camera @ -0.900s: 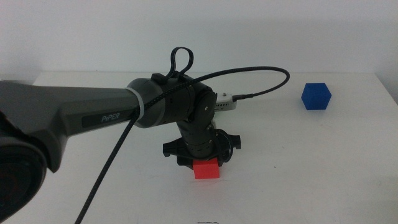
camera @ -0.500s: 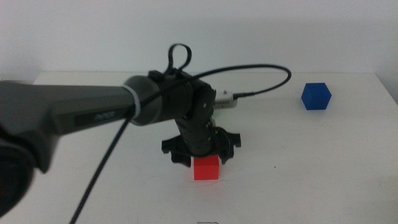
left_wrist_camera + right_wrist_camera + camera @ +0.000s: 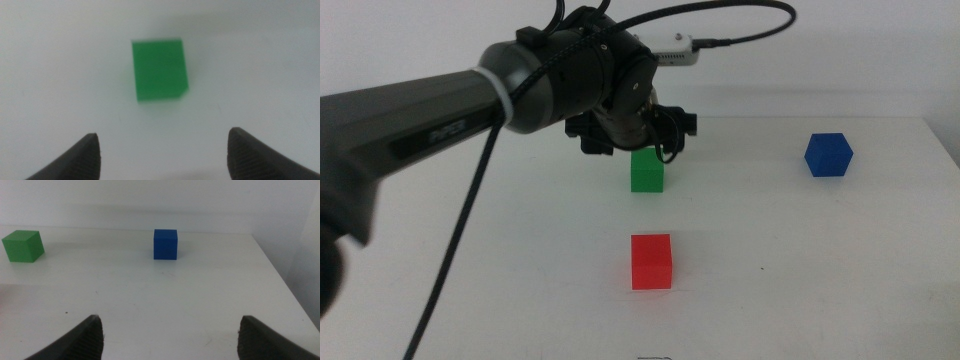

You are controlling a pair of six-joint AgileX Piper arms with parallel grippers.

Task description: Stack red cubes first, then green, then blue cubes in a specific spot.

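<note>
My left gripper continues to go down until its open fingers, lined up with the green cube's sides point(image 3: 160, 70), are on either side of the cube, and then close.
The red cube point(image 3: 651, 261) sits alone on the white table, near the front middle. The green cube point(image 3: 647, 171) sits behind it, and it also shows in the left wrist view point(image 3: 159, 70). My left gripper point(image 3: 638, 138) hovers well above and slightly in front of the green cube; its jaws point(image 3: 160, 145) are wide open and empty, clear of the cube. The blue cube point(image 3: 828, 154) sits at the far right, and in the right wrist view point(image 3: 165, 244). My right gripper point(image 3: 172, 327) is open and empty, out of the middle view.
The left arm's black cable point(image 3: 740, 25) loops above the table's back. The table's right edge point(image 3: 280, 280) runs close to the blue cube. The green cube also shows in the right wrist view point(image 3: 22, 246).
My left gripper has lifted away from the red cube and moved back over the green cube, which the arm hid before. The red and blue cubes have not moved.
</note>
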